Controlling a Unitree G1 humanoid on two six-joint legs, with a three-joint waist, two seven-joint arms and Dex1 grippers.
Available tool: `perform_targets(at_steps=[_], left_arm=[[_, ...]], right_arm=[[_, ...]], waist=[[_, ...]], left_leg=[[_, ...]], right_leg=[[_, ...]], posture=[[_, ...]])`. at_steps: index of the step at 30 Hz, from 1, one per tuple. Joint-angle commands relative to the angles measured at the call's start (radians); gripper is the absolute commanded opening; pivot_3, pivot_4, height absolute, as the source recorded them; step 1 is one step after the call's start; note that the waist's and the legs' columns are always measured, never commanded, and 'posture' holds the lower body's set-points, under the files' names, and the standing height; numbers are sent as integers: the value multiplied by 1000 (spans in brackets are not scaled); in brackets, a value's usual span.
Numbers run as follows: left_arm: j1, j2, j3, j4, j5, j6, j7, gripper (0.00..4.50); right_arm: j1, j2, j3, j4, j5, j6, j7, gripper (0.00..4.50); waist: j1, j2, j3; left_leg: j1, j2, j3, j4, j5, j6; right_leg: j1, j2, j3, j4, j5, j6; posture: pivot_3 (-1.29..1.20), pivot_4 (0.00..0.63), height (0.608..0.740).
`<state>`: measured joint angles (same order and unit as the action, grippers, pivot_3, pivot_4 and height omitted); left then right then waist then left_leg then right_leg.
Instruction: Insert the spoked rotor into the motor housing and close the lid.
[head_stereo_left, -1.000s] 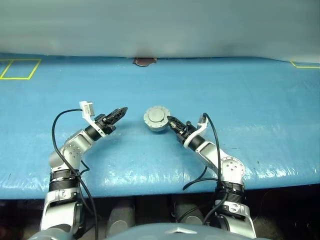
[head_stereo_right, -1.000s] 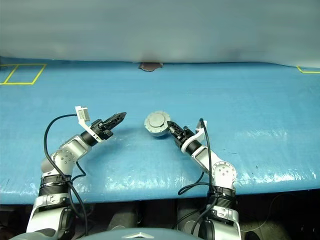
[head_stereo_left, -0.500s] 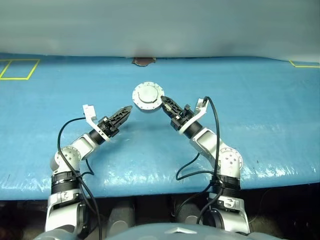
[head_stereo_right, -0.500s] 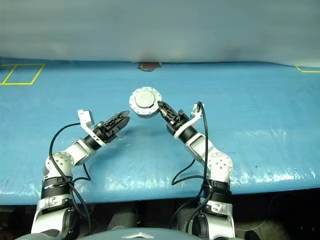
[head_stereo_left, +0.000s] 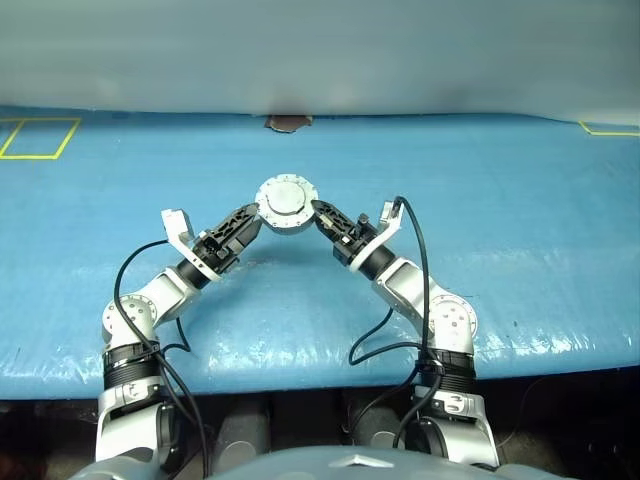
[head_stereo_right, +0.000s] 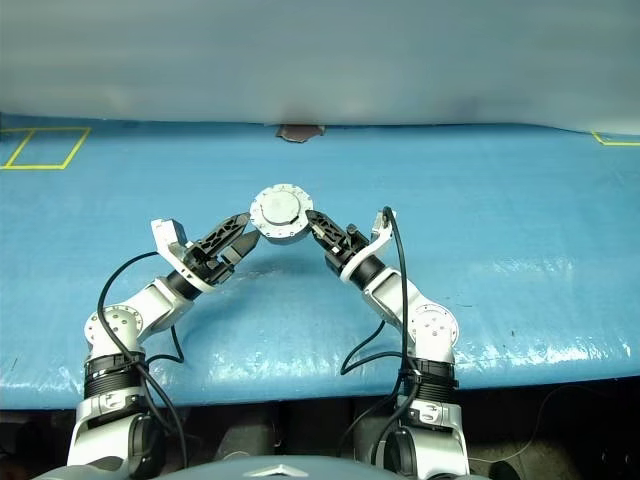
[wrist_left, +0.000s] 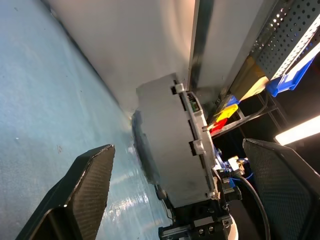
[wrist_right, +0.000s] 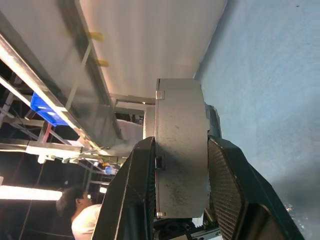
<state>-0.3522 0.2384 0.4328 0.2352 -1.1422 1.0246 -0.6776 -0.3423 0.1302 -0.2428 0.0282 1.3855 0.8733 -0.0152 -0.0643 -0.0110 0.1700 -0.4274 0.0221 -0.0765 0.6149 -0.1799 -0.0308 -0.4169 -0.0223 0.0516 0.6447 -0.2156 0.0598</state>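
Next, I clamp my left gripper deeper across the motor housing's flat side (head_stereo_left: 284, 197) before my right gripper opens, because my left gripper's fingers only reach the motor housing's rim (head_stereo_left: 264, 212).
The motor housing (head_stereo_left: 287, 203) is a round grey metal body with small tabs on its rim, held up off the blue table with a flat face toward the head camera. My right gripper (head_stereo_left: 318, 211) is shut on it, one finger on each flat face, as the right wrist view shows (wrist_right: 181, 145). My left gripper (head_stereo_right: 243, 230) stands open at the housing's left edge. In the left wrist view the housing (wrist_left: 172, 145) shows edge-on between the two spread fingers, touching neither. The spoked rotor is hidden. I cannot tell the lid apart from the housing.
The blue-covered table (head_stereo_left: 480, 200) runs to a grey wall behind. Yellow tape squares (head_stereo_left: 40, 137) mark its far left, another yellow mark (head_stereo_left: 610, 129) its far right. A brown patch (head_stereo_left: 288, 123) sits at the back edge. A person (wrist_right: 82, 210) and shelving with blue bins (wrist_left: 295, 75) show behind.
My right gripper lifted the housing off the table and carried it left. My left gripper opened, rolled, and now has its fingers on either side of the housing.
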Motion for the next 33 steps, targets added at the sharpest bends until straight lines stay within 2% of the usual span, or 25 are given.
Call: perform_targets(at_steps=[1,8,24,27,31,33], left_arm=[[-16,-1,9,-13,-31,8,-7,4468],[-34,-15,-28,16,-5,7,2,4468],[-68,-59,-28,52,-4,-4,15,4468],[-66,-60,-21,53,-1,-16,28,3893],[-62,-61,-24,49,-2,-16,30,2666],[-60,-62,-26,45,-6,-13,28,2637]], right_arm=[[-25,15,9,-40,29,-5,30,1199],[-23,28,43,-85,38,15,32,1199],[24,32,88,-104,28,18,33,1199],[23,33,86,-102,27,12,31,1199],[23,34,89,-101,25,8,31,1199],[25,35,92,-104,23,6,31,1199]], waist=[[0,0,0],[0,0,0],[-1,0,0],[0,0,0],[0,0,0],[0,0,0]], left_leg=[[0,0,0,0,0,0],[0,0,0,0,0,0],[-1,0,0,1,0,0],[-1,0,0,1,0,0],[-1,0,0,1,0,0],[-1,0,0,1,0,0]], right_leg=[[0,0,0,0,0,0],[0,0,0,0,0,0],[0,0,0,0,1,2],[0,0,0,0,2,3],[0,0,0,0,2,3],[0,0,0,0,2,3]], posture=[[0,150,740],[0,150,740],[0,150,740],[0,150,740],[0,150,740],[0,150,740]])
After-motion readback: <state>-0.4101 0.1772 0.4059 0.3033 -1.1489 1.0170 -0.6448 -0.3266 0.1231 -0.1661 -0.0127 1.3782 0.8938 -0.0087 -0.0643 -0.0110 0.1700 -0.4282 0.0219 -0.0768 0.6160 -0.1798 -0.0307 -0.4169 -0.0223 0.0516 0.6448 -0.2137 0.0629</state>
